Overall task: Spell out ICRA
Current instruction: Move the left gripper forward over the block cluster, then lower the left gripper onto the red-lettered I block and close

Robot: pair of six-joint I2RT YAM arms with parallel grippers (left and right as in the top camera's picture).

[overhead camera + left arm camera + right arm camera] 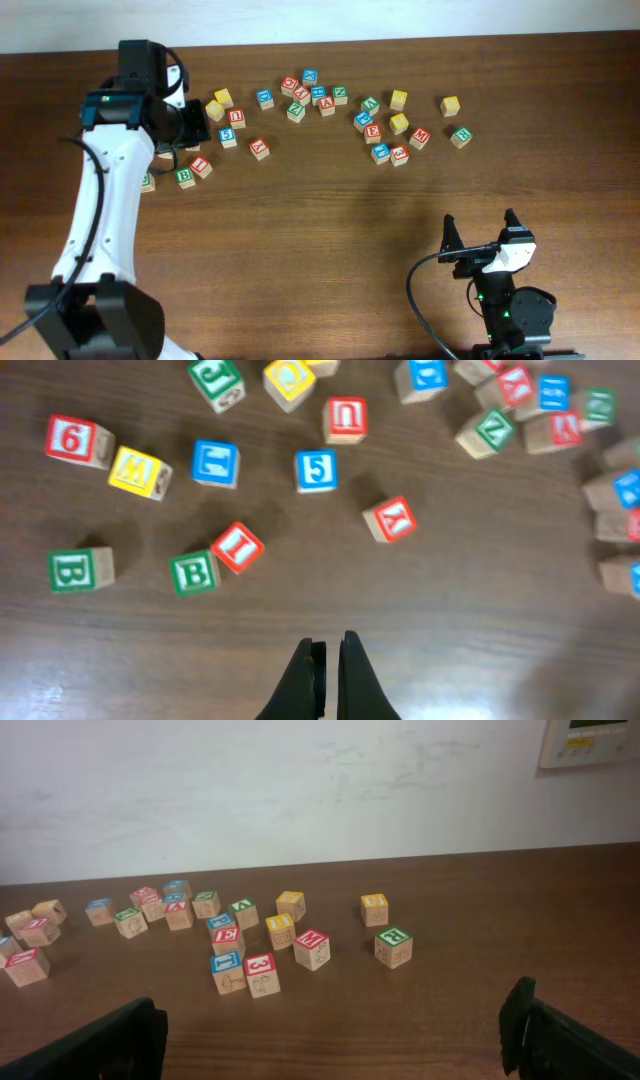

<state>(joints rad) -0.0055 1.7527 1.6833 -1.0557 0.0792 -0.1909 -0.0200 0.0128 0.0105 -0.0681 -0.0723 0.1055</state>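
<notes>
My left gripper should keep going toward the red I cube (238, 547), which touches a green B cube. My left gripper is closed now, so it needs to open on the way, so that its fingers can fit around the I cube.
The red I cube (237, 547) lies tilted against a green B cube (193, 572), ahead and left of my left gripper (330, 645). That gripper is shut on nothing and hovers above bare wood. From overhead the red I cube (201, 166) sits just below the left gripper (190, 126). A green cube that reads as R (393, 946) stands at the right end of the scatter, also visible as the green cube (460, 136) from above. My right gripper (335, 1020) rests open near the front edge, far from every cube. I cannot pick out the C or the A.
Several other letter and number cubes are strewn across the back of the table (320, 220). One group sits around the left arm (100, 200), one in the middle (310, 92) and one to the right (385, 128). Another green B cube (75, 570) lies far left.
</notes>
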